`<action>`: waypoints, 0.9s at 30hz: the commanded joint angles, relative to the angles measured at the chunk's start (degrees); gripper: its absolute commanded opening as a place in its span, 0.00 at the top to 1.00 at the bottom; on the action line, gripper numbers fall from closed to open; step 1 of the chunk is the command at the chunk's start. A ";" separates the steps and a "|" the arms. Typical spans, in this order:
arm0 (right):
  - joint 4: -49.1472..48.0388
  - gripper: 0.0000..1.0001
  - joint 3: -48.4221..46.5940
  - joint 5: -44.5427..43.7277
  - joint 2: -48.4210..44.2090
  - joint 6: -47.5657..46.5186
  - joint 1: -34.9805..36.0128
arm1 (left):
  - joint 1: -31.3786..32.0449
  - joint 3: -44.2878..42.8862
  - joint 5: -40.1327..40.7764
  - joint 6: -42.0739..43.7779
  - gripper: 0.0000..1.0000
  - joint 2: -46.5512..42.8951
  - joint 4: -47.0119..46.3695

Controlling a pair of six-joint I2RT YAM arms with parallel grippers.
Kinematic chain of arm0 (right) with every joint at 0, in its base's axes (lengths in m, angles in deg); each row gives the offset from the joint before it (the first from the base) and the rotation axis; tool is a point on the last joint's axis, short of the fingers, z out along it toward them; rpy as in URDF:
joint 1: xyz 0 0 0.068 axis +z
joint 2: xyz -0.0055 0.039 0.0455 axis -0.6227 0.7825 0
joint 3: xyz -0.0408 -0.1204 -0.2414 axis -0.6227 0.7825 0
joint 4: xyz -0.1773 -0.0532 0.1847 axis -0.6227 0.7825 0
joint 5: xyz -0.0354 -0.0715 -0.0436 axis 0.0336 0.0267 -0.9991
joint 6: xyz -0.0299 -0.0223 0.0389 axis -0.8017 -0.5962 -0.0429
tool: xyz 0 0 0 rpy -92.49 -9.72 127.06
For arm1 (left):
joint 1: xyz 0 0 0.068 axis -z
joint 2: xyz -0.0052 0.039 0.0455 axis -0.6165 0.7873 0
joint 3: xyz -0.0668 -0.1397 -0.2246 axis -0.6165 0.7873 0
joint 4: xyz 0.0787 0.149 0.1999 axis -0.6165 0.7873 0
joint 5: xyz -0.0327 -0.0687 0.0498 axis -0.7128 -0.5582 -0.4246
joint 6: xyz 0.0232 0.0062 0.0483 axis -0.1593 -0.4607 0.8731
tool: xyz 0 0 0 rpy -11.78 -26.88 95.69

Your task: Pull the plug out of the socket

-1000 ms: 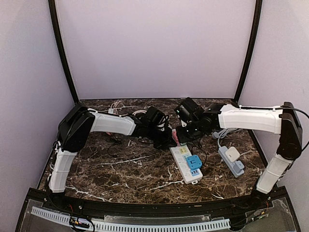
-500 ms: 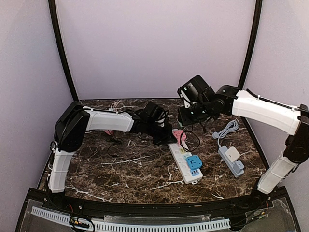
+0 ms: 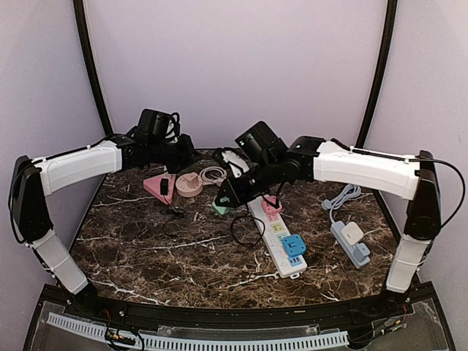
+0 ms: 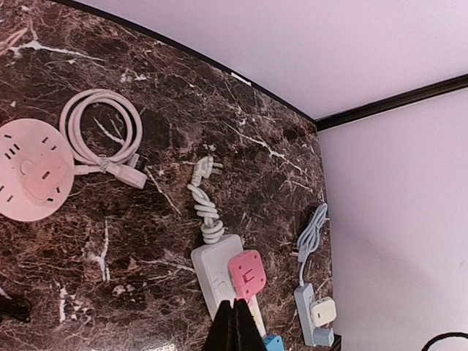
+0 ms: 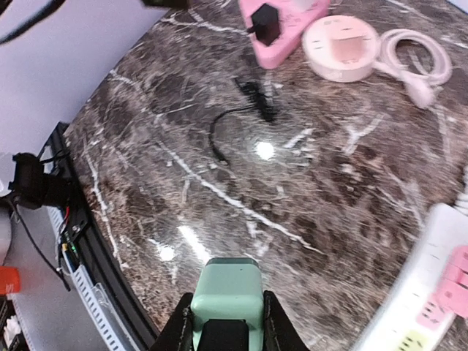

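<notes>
The robot's right gripper should keep carrying the green plug (image 3: 220, 208) to the open marble surface (image 3: 193, 252) and let go of it there, because the green plug is clear of the white power strip.
My right gripper (image 5: 225, 323) is shut on a mint-green plug (image 5: 227, 292), which sits squarely between its fingers (image 5: 183, 325). From above, the green plug (image 3: 220, 207) hangs over the table, left of the white power strip (image 3: 284, 257), with a black cord (image 3: 245, 227) looping below it. The strip (image 4: 208, 267) still carries a pink plug (image 3: 272, 205) and a blue plug (image 3: 294, 246). My left gripper (image 4: 235, 306) is shut with nothing in it, raised high at the back left, apart from the strip.
A pink power strip (image 3: 156, 186) with a black plug, a round pink socket (image 3: 189, 184) and a coiled white cable (image 3: 213, 174) lie at the back. At the right lies a grey strip (image 3: 358, 256) with a white adapter (image 3: 353, 233). The front rail (image 5: 80, 241) shows below.
The right gripper rose from the white strip and swung left, carrying the green plug. The left arm drew back from the strip and lifted to the back left.
</notes>
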 commanded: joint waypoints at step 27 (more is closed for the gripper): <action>-7.81 0.72 -9.33 30.29 29.20 -5.58 1.52 | -5.05 8.73 -1.26 2.39 1.00 -7.02 3.49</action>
